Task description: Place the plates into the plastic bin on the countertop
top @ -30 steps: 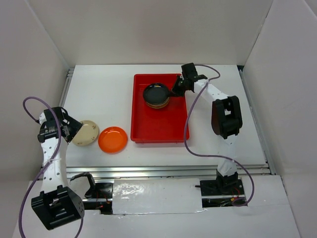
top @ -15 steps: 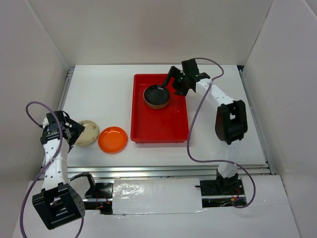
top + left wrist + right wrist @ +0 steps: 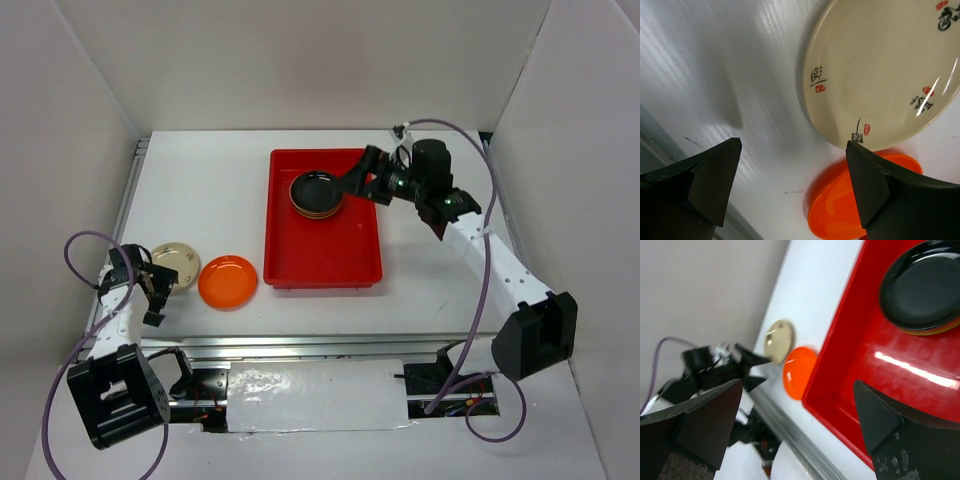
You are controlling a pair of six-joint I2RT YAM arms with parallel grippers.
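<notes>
The cream plate (image 3: pixel 177 260) is across the bin from my right gripper. So next my left gripper pinches the plate's near rim (image 3: pixel 812 120) and puts the cream plate down on the black plate.
The red plastic bin (image 3: pixel 325 250) lies mid-countertop. At its far end sits a stack of plates with a black one (image 3: pixel 317 190) on top. My right gripper (image 3: pixel 360 175) hovers open just right of that stack, holding nothing. Its wrist view looks down on the black plate (image 3: pixel 922 290) and the bin (image 3: pixel 900 390). A cream plate (image 3: pixel 176 262) and an orange plate (image 3: pixel 228 281) rest on the countertop left of the bin. My left gripper (image 3: pixel 160 295) stands open and empty near the cream plate's front edge. Ahead of those jaws (image 3: pixel 792 165) lie the cream plate (image 3: pixel 880 70) and orange plate (image 3: pixel 860 205).
White walls enclose the countertop (image 3: pixel 210 190) on three sides. An aluminium rail (image 3: pixel 340 345) runs along the near edge. The left arm's purple cable (image 3: pixel 75 255) loops by the left wall. The right arm stretches over the countertop's right side.
My right gripper has opened, letting go of the black plate on the stack, and drawn back to the right. My left gripper has come down beside the cream plate.
</notes>
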